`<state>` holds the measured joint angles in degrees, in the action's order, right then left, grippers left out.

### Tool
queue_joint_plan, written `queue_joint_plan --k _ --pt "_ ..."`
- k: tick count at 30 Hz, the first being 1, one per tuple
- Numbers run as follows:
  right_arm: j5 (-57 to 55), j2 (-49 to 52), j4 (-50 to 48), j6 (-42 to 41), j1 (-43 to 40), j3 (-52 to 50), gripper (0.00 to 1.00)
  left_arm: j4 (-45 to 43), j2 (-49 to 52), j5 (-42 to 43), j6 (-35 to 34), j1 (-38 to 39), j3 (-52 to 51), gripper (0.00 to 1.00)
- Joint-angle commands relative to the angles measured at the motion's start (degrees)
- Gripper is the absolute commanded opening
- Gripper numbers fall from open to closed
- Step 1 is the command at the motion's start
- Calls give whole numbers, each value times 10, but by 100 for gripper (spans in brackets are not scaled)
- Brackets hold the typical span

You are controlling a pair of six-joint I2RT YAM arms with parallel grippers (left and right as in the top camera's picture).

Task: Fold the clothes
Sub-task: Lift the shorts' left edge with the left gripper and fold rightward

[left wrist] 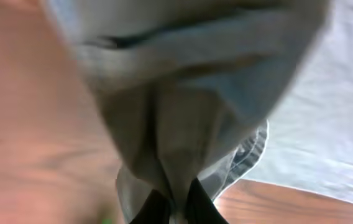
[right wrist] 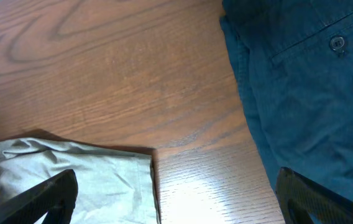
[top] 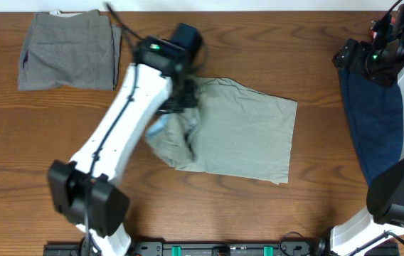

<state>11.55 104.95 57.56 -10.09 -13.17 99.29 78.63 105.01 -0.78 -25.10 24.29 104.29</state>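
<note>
The khaki shorts' lifted end [top: 171, 141] hangs bunched up, so my left gripper should pull it away from the flat half [top: 250, 134] to straighten it before folding it over.
The pale khaki shorts [top: 248, 135] lie in the middle of the table, flat on the right and bunched up on the left. My left gripper [top: 181, 96] is shut on the bunched left edge of these shorts and holds it lifted. In the left wrist view the cloth [left wrist: 183, 124] hangs pinched between the dark fingers [left wrist: 175, 208], with a bit of light blue waistband showing. My right gripper [right wrist: 179, 199] is open and empty, high at the table's right side; the khaki shorts' corner [right wrist: 89, 180] shows below it.
Folded grey shorts [top: 68, 50] lie at the back left. Navy blue shorts [top: 373, 121] lie along the right edge under my right arm, also in the right wrist view [right wrist: 307, 93]. Bare wood [right wrist: 133, 81] surrounds the khaki shorts.
</note>
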Motion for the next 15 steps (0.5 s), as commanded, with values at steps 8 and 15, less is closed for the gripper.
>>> queue_joint_plan --k 8,15 --pt "-2 2 0 -6 1 10 99 68 -83 -91 34 -44 26 6" --pt "-2 2 0 -6 1 10 99 89 -108 -94 55 -60 46 6"
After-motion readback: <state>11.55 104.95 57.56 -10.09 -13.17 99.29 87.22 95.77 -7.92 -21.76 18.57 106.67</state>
